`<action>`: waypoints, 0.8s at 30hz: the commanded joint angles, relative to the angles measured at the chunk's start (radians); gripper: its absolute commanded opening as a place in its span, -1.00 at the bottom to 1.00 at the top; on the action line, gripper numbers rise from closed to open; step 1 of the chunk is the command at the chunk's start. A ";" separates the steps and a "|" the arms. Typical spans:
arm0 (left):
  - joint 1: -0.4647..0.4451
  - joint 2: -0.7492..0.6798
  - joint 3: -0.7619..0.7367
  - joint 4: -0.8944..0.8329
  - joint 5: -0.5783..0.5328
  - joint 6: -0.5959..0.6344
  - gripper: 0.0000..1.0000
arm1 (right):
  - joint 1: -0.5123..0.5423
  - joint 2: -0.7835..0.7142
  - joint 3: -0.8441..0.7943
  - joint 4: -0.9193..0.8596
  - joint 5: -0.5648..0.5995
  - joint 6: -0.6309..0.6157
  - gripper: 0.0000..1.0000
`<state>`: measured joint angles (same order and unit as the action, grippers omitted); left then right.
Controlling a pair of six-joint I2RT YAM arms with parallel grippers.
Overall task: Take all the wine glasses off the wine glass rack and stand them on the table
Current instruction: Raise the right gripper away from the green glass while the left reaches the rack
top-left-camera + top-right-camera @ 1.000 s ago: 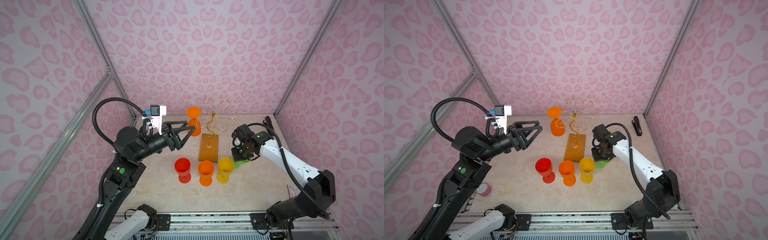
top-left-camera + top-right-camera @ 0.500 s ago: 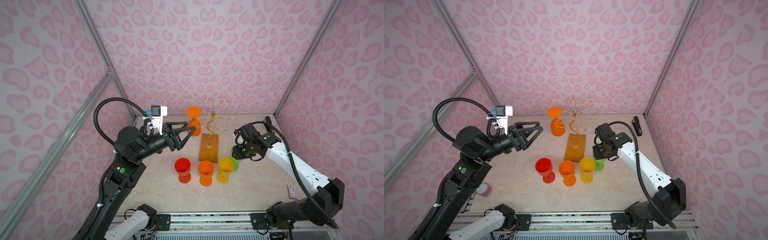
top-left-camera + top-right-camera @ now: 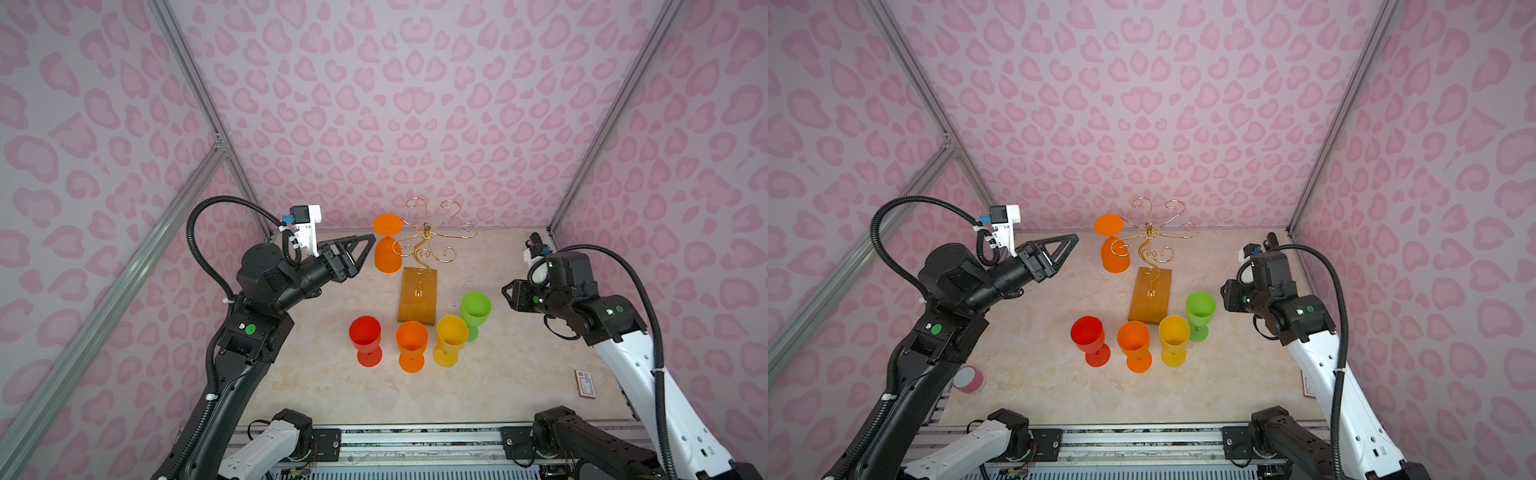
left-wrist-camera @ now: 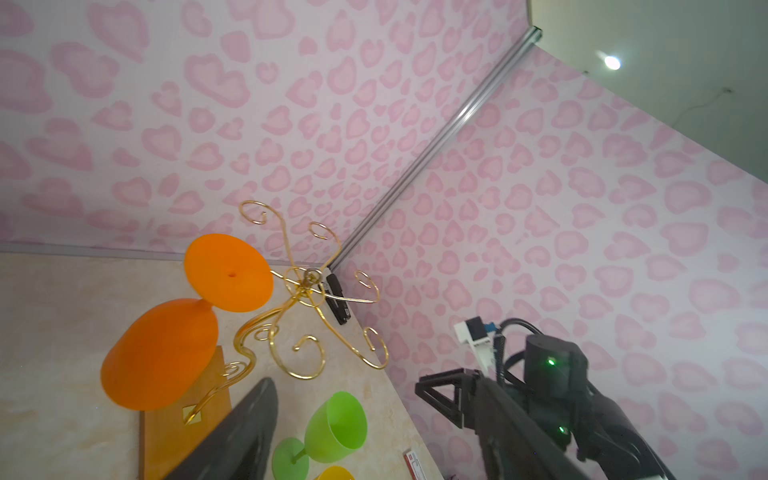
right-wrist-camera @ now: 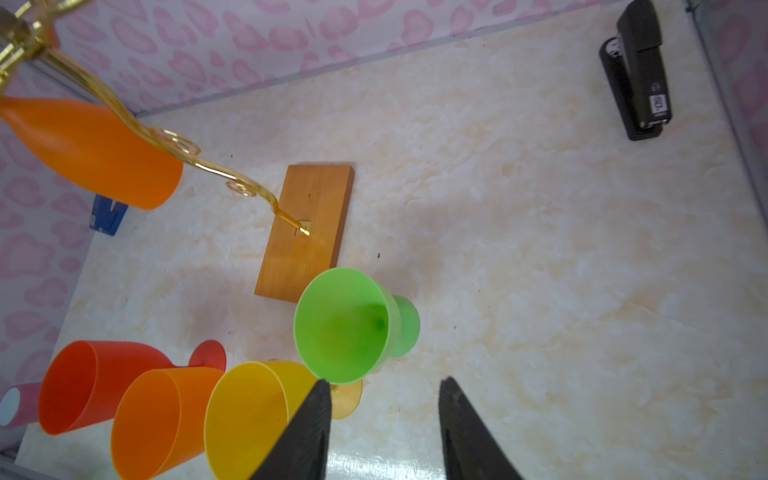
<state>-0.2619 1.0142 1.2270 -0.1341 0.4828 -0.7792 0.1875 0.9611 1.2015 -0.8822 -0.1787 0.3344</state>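
The orange wine glass [image 3: 389, 256] is hanging across the rack from my right gripper, so next my left gripper grips the foot's edge [image 3: 378, 225] between its fingers and lifts the glass off.
An orange wine glass [image 3: 387, 253] [image 3: 1115, 257] hangs upside down by its foot from a left arm of the gold wire wine glass rack [image 3: 428, 239] [image 3: 1148, 237], whose wooden base [image 3: 419, 299] lies mid-table. My left gripper [image 3: 368, 243] [image 3: 1071, 243] hovers open just left of that glass, apart from it; its wrist view shows the glass [image 4: 162, 357] and rack [image 4: 307, 286] ahead. A green glass [image 3: 475, 309] [image 5: 345, 328] stands upright right of the base. To the right of it my right gripper [image 3: 505, 293] [image 5: 385, 380] is open and empty.
Red [image 3: 365, 338], orange [image 3: 411, 343] and yellow [image 3: 451, 338] glasses stand in a row in front of the base. A black stapler [image 5: 638, 70] lies at the back right corner, a small card [image 3: 585, 384] at the right, a pink tape roll [image 3: 967, 380] front left.
My right gripper opened, let go of the green glass and drew back to the right. The green glass stays standing on the table. My left arm has hardly moved.
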 commanded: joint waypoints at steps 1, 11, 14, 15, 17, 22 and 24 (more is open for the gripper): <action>0.088 0.067 -0.024 0.062 0.084 -0.179 0.53 | -0.045 -0.069 -0.036 0.082 -0.025 0.022 -0.12; 0.122 0.314 -0.041 0.313 0.304 -0.448 0.34 | -0.101 -0.153 -0.085 0.136 -0.013 0.041 -0.01; 0.116 0.341 -0.031 0.318 0.311 -0.456 0.33 | -0.111 -0.162 -0.106 0.150 -0.022 0.049 -0.01; 0.115 0.349 -0.029 0.318 0.309 -0.454 0.32 | -0.115 -0.162 -0.109 0.152 -0.026 0.050 -0.01; 0.110 0.359 -0.029 0.354 0.303 -0.462 0.28 | -0.119 -0.162 -0.113 0.157 -0.032 0.051 -0.01; 0.090 0.401 -0.012 0.371 0.304 -0.460 0.16 | -0.126 -0.160 -0.114 0.160 -0.045 0.052 -0.01; 0.078 0.418 -0.003 0.380 0.307 -0.466 0.12 | -0.128 -0.160 -0.114 0.160 -0.048 0.052 -0.01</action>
<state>-0.1745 1.4147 1.2068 0.1818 0.7761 -1.2369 0.0624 0.8013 1.0889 -0.7517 -0.2142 0.3828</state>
